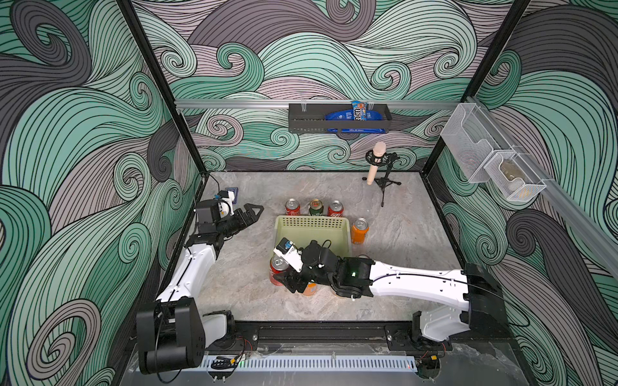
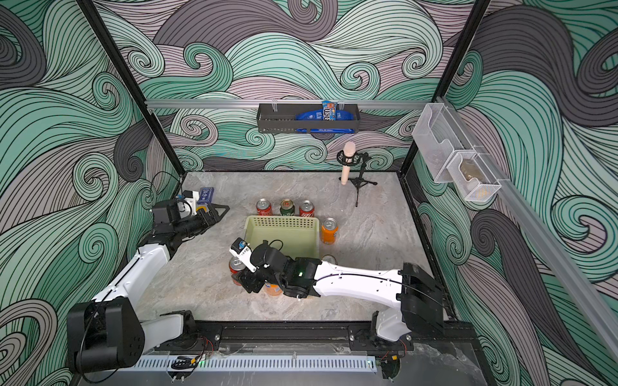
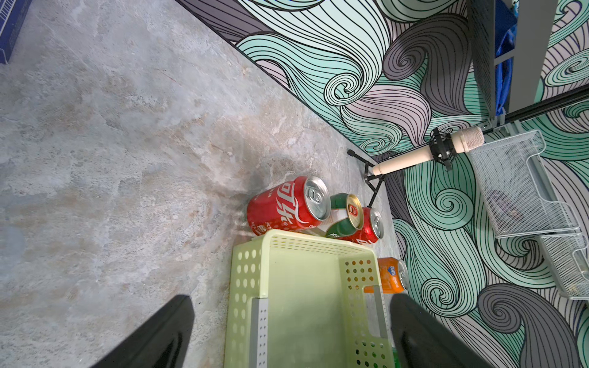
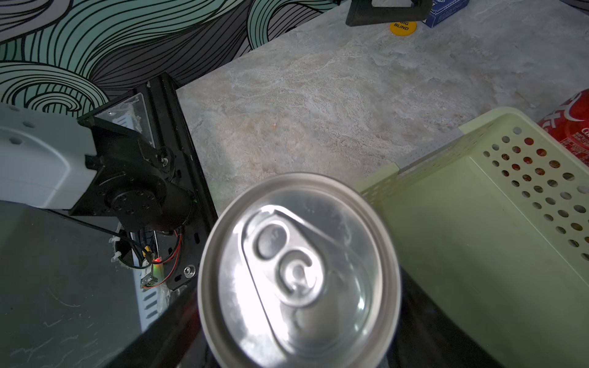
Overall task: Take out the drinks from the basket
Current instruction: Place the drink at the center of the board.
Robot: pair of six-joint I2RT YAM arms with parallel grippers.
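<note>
The red can in my right gripper hangs upright (image 1: pixel 278 265) and the table (image 1: pixel 271 297) beside the basket's near corner is clear, so I should keep lowering the can until it stands.
The pale yellow-green basket (image 1: pixel 312 219) (image 3: pixel 245 286) (image 4: pixel 478 223) stands mid-table, and its visible floor is bare. Behind it stand a red can (image 1: pixel 292 207), a green-gold can (image 1: pixel 316 207) and another red can (image 1: pixel 335 209). An orange can (image 1: pixel 359 230) stands at its right. My right gripper (image 1: pixel 282 275) (image 4: pixel 296 325) is shut on a red can (image 1: pixel 278 264) (image 4: pixel 299 270) just outside the basket's near left corner. Another orange can (image 1: pixel 309 289) shows under that arm. My left gripper (image 1: pixel 255 211) (image 3: pixel 291 334) hovers open and empty, left of the basket.
A microphone on a tripod (image 1: pixel 376 163) stands at the back right. A black rack (image 1: pixel 337 117) hangs on the back wall, and wire mesh bins (image 1: pixel 495 160) on the right wall. A blue box (image 2: pixel 205 194) and a yellow disc (image 4: pixel 403 27) lie near the left gripper.
</note>
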